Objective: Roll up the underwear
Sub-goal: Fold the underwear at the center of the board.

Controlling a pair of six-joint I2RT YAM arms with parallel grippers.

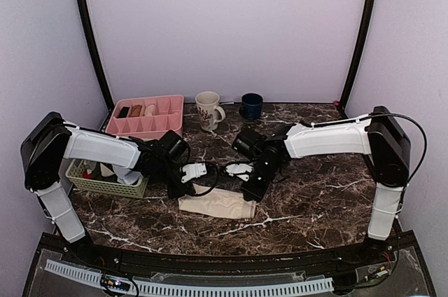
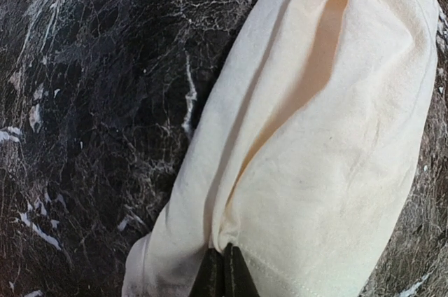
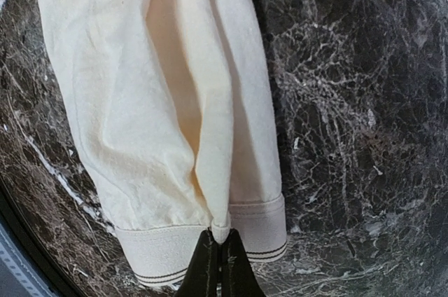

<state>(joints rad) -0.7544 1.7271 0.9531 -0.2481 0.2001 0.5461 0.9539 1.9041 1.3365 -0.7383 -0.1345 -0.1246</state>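
Note:
My right gripper needs to open and turn the striped waistband (image 1: 249, 210) toward the front before rolling, because the folded underwear (image 1: 217, 204) lies crosswise in front of both arms.
The cream-beige underwear (image 1: 217, 204) lies folded into a long narrow strip on the dark marble table, in front of both arms. My left gripper (image 1: 187, 188) is shut on its left end; in the left wrist view the black fingertips (image 2: 224, 274) pinch a fold of the underwear (image 2: 315, 143). My right gripper (image 1: 250, 190) is shut on its right end; in the right wrist view the fingertips (image 3: 218, 265) pinch a fold at the striped waistband of the underwear (image 3: 161, 101). No brown label shows.
A pink divided tray (image 1: 147, 115) stands at the back left, a floral mug (image 1: 207, 111) and a dark blue cup (image 1: 251, 106) behind the arms. A green basket (image 1: 105, 183) sits at the left under the left arm.

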